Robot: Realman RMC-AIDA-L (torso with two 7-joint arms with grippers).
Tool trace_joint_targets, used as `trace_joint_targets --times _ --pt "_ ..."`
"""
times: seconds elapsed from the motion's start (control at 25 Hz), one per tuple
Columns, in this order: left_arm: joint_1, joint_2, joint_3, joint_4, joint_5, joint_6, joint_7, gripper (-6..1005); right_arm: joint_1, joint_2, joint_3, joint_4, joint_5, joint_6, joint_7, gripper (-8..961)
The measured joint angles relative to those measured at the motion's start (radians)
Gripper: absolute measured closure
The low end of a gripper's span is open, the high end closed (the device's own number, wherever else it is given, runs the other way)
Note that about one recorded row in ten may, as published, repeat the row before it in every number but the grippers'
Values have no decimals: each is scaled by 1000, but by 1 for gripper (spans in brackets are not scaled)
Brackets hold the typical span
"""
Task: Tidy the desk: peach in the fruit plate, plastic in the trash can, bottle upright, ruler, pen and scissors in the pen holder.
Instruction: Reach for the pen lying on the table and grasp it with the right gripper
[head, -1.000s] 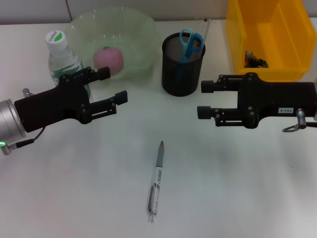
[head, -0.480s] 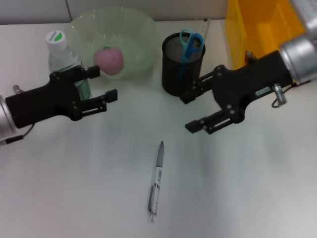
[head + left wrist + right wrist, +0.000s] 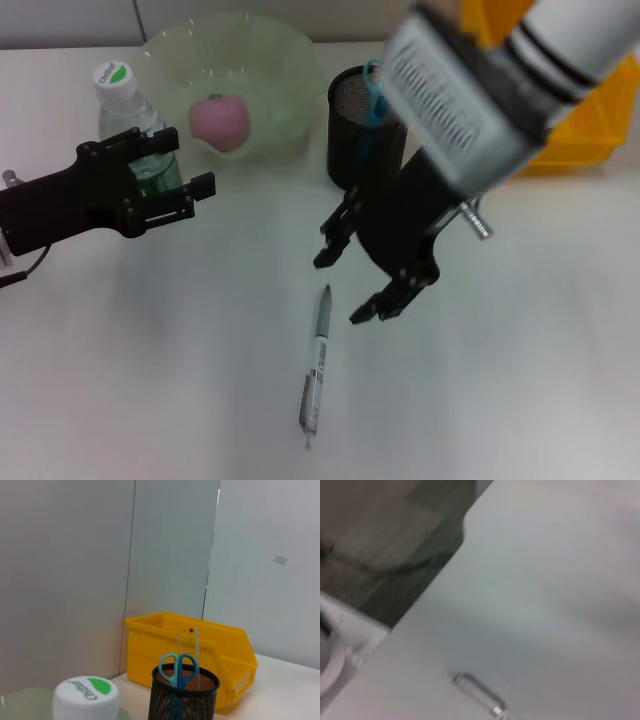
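The grey pen's tip (image 3: 326, 295) is clear in front of my right gripper's open fingers, so I should keep lowering the fingers until they are on both sides of the pen's body (image 3: 319, 352), then close them.
A grey pen (image 3: 317, 365) lies flat on the white desk; it also shows blurred in the right wrist view (image 3: 477, 695). My right gripper (image 3: 345, 288) hangs open just above and right of the pen's tip. The left gripper (image 3: 188, 163) is open beside the upright bottle (image 3: 125, 110). A pink peach (image 3: 220, 120) sits in the green fruit plate (image 3: 285, 60). Blue scissors (image 3: 178, 667) and a clear ruler (image 3: 188, 652) stand in the black mesh pen holder (image 3: 183, 700). The plastic bottle is in view.
A yellow bin (image 3: 590, 125) stands at the back right, partly covered by my right arm. The pen holder (image 3: 345, 110) is close behind the right gripper. The desk's edge (image 3: 445, 575) shows in the right wrist view.
My right arm swung left and down from beside the yellow bin to just over the pen. The left gripper drew back to the left, towards the bottle.
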State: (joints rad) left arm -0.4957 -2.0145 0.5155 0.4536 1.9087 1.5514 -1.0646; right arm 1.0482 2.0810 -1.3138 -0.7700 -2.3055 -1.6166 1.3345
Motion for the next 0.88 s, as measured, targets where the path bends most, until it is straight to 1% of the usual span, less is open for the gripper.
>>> trace_joint_targets --times 0.04,0.08,0.12,0.28,0.32,0.4,0.44,0.48,0.52,0.64,0.68,0.72,0.88 --pt "1 0 0 -1 0 0 0 202 10 5 -47 -4 -8 12 -4 288" --pt "6 0 0 -4 0 0 0 202 25 8 -121 -6 -8 32 -9 288" --pt "6 0 0 -4 0 0 0 202 25 8 -121 -6 -8 32 -9 287" --pt "18 -2 0 -2 -3 0 0 202 43 10 -230 -33 19 47 -45 287" --pt "19 -2 0 -1 -4 0 0 202 43 10 -230 -33 19 47 -45 287" --pt "22 -2 0 -1 -4 2 0 202 46 10 -262 -50 31 53 -57 287" --pt "22 -2 0 -1 -4 2 0 202 45 11 -280 -59 36 57 -62 287" --pt "23 -1 0 -1 -5 0 0 202 44 11 -323 -74 44 71 -68 287" --pt "23 -1 0 -1 -5 0 0 202 44 11 -323 -74 44 71 -68 287" --pt "23 2 0 -1 -5 -2 0 202 41 11 -392 -92 56 92 -77 288" --pt "23 4 -1 0 -6 -2 -4 202 38 11 -443 -105 68 109 -83 288" --pt "23 4 -1 0 -6 -2 -4 202 38 11 -443 -105 68 109 -83 288" --pt "19 5 -2 1 -7 -4 -9 202 33 11 -527 -124 96 148 -109 288"
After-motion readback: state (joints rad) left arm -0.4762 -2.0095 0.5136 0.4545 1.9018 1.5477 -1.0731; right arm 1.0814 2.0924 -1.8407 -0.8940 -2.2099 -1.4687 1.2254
